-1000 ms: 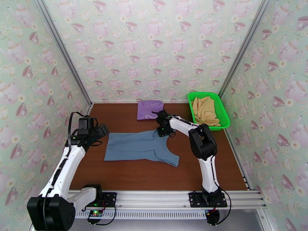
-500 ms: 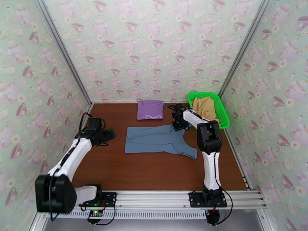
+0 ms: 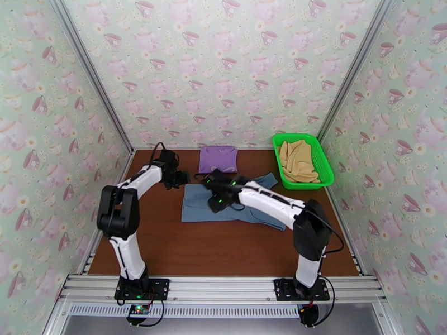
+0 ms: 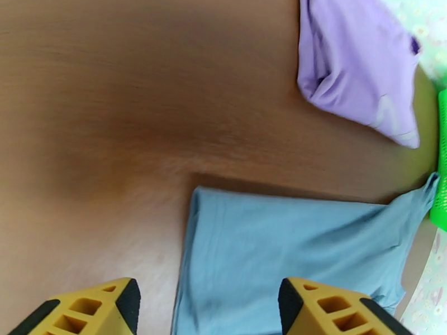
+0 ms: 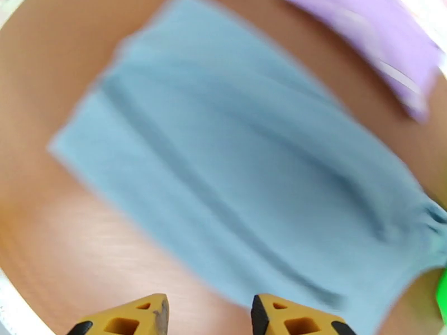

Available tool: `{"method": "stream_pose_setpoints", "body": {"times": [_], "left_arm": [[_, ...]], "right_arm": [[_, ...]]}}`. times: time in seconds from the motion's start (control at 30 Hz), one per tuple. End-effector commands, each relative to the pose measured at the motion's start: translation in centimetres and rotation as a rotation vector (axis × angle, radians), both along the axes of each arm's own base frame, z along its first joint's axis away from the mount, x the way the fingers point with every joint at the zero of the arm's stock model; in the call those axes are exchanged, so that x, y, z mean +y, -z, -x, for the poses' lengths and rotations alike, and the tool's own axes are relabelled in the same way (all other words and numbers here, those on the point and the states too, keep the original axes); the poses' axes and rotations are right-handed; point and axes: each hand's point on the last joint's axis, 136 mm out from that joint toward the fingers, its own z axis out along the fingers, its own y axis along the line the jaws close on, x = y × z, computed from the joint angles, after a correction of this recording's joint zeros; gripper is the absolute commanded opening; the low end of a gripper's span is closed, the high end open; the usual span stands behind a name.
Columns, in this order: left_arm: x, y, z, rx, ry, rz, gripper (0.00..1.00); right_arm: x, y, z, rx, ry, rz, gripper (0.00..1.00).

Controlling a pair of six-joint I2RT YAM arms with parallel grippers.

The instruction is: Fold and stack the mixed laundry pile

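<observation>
The blue-grey garment is lying flat behind its straight loose edge (image 3: 183, 204). That edge will fold over the garment's body when I carry it, while the strap (image 3: 267, 180) stays in place.
The slate blue-grey garment (image 3: 246, 206) lies spread flat mid-table, one strap reaching toward the basket. My left gripper (image 3: 180, 178) hovers open beside its far left corner; the left wrist view has that garment (image 4: 290, 258) under my empty left gripper (image 4: 207, 316). Open too, my right gripper (image 3: 215, 203) hangs over the cloth's left half, and its blurred wrist view shows the garment (image 5: 240, 180) below the right gripper (image 5: 207, 316). Folded at the back lies the lilac purple garment (image 3: 218, 158) (image 4: 357, 73) (image 5: 385, 46). The tan-yellow garment (image 3: 296, 160) sits in the basket.
The bright green mesh basket (image 3: 327, 166) stands at the back right corner, its edge (image 4: 441, 191) in the left wrist view. Patterned walls close in the brown table (image 3: 223, 252) on three sides. Bare wood stretches in front of the blue-grey garment.
The right gripper dragged the blue-grey garment to the right, let go of its strap and swung left over it. The left arm moved from the left side to the garment's far left corner.
</observation>
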Motion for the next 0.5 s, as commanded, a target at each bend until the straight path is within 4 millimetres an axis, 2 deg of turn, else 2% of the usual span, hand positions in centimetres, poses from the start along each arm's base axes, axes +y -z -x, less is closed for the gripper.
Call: {"method": "stream_pose_setpoints", "body": {"times": [0.0, 0.1, 0.2, 0.27, 0.37, 0.47], "left_arm": [[-1.8, 1.4, 0.1, 0.042, 0.053, 0.02, 0.7], [-2.1, 2.9, 0.0, 0.066, 0.054, 0.019, 0.68], [-2.0, 4.4, 0.3, 0.099, 0.06, 0.012, 0.62], [-2.1, 5.1, 0.5, 0.111, 0.061, 0.014, 0.56], [-2.1, 6.2, 0.9, 0.128, 0.055, 0.018, 0.46], [-2.5, 6.9, 1.5, 0.146, 0.068, 0.042, 0.4]], "right_arm": [[3.8, 0.6, -0.2, 0.014, 0.048, -0.05, 0.47], [7.4, 1.5, 0.5, 0.02, 0.025, -0.06, 0.47], [10.6, 3.0, 1.4, 0.041, 0.001, -0.056, 0.47], [12.0, 4.1, 1.5, 0.046, -0.005, -0.042, 0.47], [13.1, 6.4, 0.8, 0.051, 0.009, -0.009, 0.47], [13.5, 8.4, 0.2, 0.051, 0.022, 0.034, 0.49]]}}
